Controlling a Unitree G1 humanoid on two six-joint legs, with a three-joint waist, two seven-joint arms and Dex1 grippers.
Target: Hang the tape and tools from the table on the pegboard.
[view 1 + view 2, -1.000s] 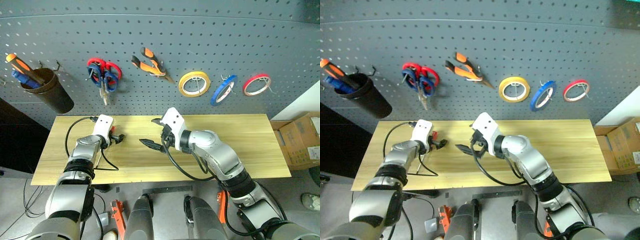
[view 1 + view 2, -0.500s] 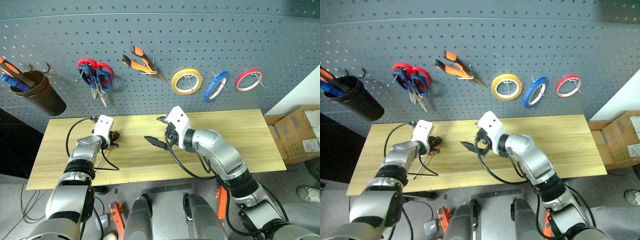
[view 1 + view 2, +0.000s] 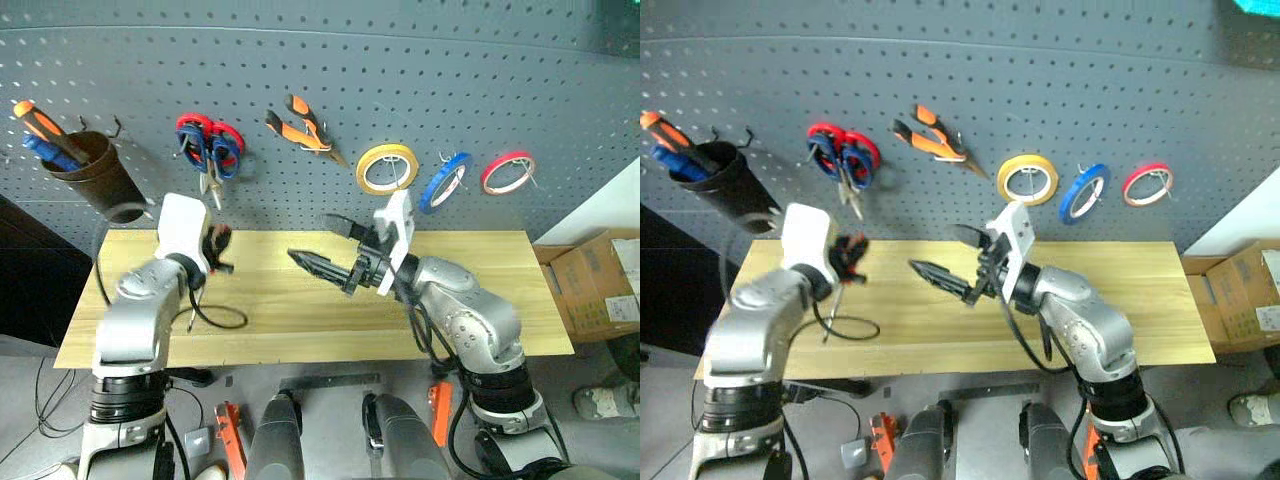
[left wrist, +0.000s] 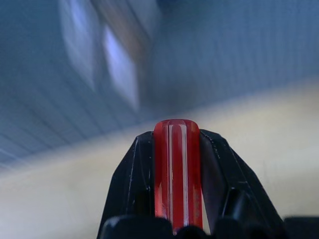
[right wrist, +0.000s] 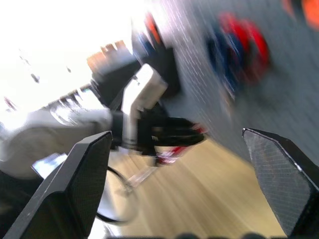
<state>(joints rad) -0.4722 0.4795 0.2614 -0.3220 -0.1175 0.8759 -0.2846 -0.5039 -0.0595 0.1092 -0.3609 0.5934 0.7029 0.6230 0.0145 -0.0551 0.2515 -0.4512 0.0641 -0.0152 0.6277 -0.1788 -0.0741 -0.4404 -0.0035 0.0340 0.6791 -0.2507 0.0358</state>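
Next, my left gripper raises the tool high above the cup before it lowers the tool in shaft first, because the red-handled tool's shaft (image 3: 195, 308) hangs below the dark cup's opening (image 3: 88, 152).
My left gripper (image 3: 216, 246) is shut on the small red-handled tool (image 4: 177, 172), held tilted, its shaft slanting down, above the left part of the table (image 3: 300, 315). The red handle (image 3: 850, 248) shows between the black fingers (image 4: 130, 184). My right gripper (image 3: 327, 244) hangs open and empty over the table's middle, pointing toward the left gripper (image 5: 172, 132). On the pegboard (image 3: 400, 70) hang the dark-blue-handled scissors (image 3: 215, 162), the orange-and-black pliers (image 3: 300, 128) and the blue tape (image 3: 447, 180).
Red-handled scissors (image 3: 196, 128) share the hook with the blue pair. A yellow roll (image 3: 388, 167) and a red-pink roll (image 3: 508, 171) hang beside the blue tape. A dark cup (image 3: 98, 178) holding screwdrivers hangs far left. A black cable (image 3: 218, 318) loops on the table. A cardboard box (image 3: 600, 270) stands right.
My left gripper shut on the red-handled tool and lifted it off the table toward the pegboard. My right gripper rose a little and rolled, still open. The view shifted.
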